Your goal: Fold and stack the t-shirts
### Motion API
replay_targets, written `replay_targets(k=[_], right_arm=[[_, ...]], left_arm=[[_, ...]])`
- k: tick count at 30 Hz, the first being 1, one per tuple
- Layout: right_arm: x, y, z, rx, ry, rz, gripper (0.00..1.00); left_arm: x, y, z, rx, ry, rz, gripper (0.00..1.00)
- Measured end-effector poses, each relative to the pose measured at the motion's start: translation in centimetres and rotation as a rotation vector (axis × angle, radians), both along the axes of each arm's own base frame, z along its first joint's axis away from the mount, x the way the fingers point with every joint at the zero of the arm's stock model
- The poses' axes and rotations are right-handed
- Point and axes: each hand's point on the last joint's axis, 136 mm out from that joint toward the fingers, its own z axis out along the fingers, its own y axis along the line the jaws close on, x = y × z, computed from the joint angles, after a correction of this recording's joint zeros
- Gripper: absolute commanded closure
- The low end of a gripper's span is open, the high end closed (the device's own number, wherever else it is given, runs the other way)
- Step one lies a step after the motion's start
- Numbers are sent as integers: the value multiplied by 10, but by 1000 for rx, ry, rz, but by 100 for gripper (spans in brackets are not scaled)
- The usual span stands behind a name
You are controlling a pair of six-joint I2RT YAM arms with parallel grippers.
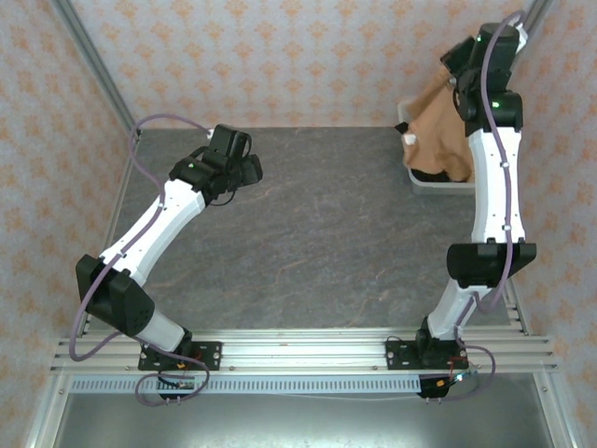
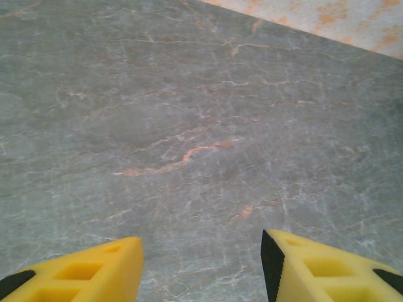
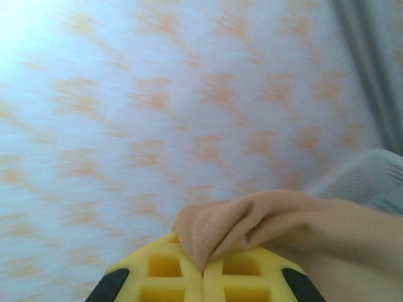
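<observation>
The orange t-shirt hangs in a bunch over the white basket, too far away for my left gripper to reach. My right gripper should first put it down near my left gripper.
The orange t-shirt hangs in a bunch from my right gripper, raised over the white basket at the table's far right corner. In the right wrist view the gripper is shut on a fold of the orange cloth, which is pinched between the yellow fingers. A dark patch of the black t-shirt shows in the basket under the hanging shirt. My left gripper hovers over the far left of the table. Its jaws stand open over bare stone with nothing between them.
The grey marbled table spreads between the two arms. A patterned wall stands close behind the basket, whose rim shows in the right wrist view, and a metal frame post runs up at the far left.
</observation>
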Motion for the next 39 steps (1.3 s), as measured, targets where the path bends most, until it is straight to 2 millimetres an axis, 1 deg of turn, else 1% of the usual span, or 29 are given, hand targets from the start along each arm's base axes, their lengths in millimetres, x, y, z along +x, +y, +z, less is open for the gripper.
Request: replay_targets(k=[2, 4, 5, 7, 8, 9, 10, 12, 14, 15, 16, 17, 18, 20, 21, 22, 23, 25, 26, 28, 29, 31, 32, 33, 34, 36, 38, 39], right_arm=[[-15, 23, 42, 6, -107, 71, 100], [-34, 45, 82, 12, -212, 142, 100], [-44, 56, 99, 20, -263, 181, 100], [-60, 76, 124, 39, -339, 253, 100], [-66, 88, 131, 50, -362, 294, 100], [-69, 98, 133, 58, -366, 325, 100], [-71, 112, 132, 67, -362, 363, 100], [-69, 140, 119, 76, -320, 432, 100], [-64, 181, 90, 82, -234, 518, 100], [-61, 202, 71, 85, -182, 558, 100], [-58, 225, 47, 85, -118, 598, 100], [-55, 250, 17, 84, -42, 640, 100], [-54, 269, -10, 81, 23, 669, 100], [-57, 313, -87, 76, 202, 730, 100], [-61, 328, -117, 69, 268, 748, 100], [-66, 343, -153, 66, 349, 766, 100], [-72, 358, -187, 66, 429, 785, 96], [-77, 382, -233, 80, 541, 820, 78], [-78, 395, -257, 98, 597, 843, 70], [-78, 413, -293, 122, 688, 880, 58], [-77, 419, -312, 128, 729, 892, 51], [-80, 420, -343, 119, 801, 892, 41], [-82, 416, -353, 112, 827, 884, 38], [-84, 412, -361, 104, 848, 876, 37], [-85, 407, -365, 101, 858, 868, 36], [-88, 390, -370, 98, 875, 841, 35], [-90, 358, -373, 99, 886, 780, 34], [-90, 344, -374, 101, 889, 752, 34]], left_arm=[[-2, 6, -1, 27, 6, 21, 45], [-4, 13, 0, 52, 11, 44, 43], [-4, 16, 1, 64, 12, 60, 42], [-6, 23, 7, 80, 4, 91, 39], [-6, 26, 11, 87, -3, 106, 37], [-7, 29, 15, 95, -9, 120, 36], [-8, 33, 20, 103, -18, 135, 36], [-10, 38, 29, 112, -39, 158, 35], [-14, 44, 37, 116, -58, 180, 35], [-16, 46, 41, 118, -65, 187, 35], [-18, 49, 44, 120, -72, 196, 35], [-21, 50, 47, 120, -77, 202, 35], [-24, 52, 49, 121, -79, 205, 35], [-30, 57, 52, 124, -85, 218, 35], [-33, 59, 51, 125, -86, 223, 35], [-38, 61, 49, 125, -81, 228, 35], [-43, 63, 46, 127, -75, 232, 35], [-53, 67, 35, 136, -53, 234, 35], [-58, 69, 29, 143, -36, 235, 36], [-66, 72, 16, 154, -3, 228, 34], [-70, 72, 8, 156, 17, 222, 33], [-77, 69, -9, 150, 63, 196, 29], [-81, 66, -19, 143, 91, 179, 28], [-85, 62, -29, 135, 118, 161, 27], [-90, 57, -39, 127, 147, 137, 26], [-99, 45, -55, 116, 192, 87, 25], [-108, 22, -70, 112, 229, 5, 23], [-111, 11, -73, 114, 239, -33, 22]])
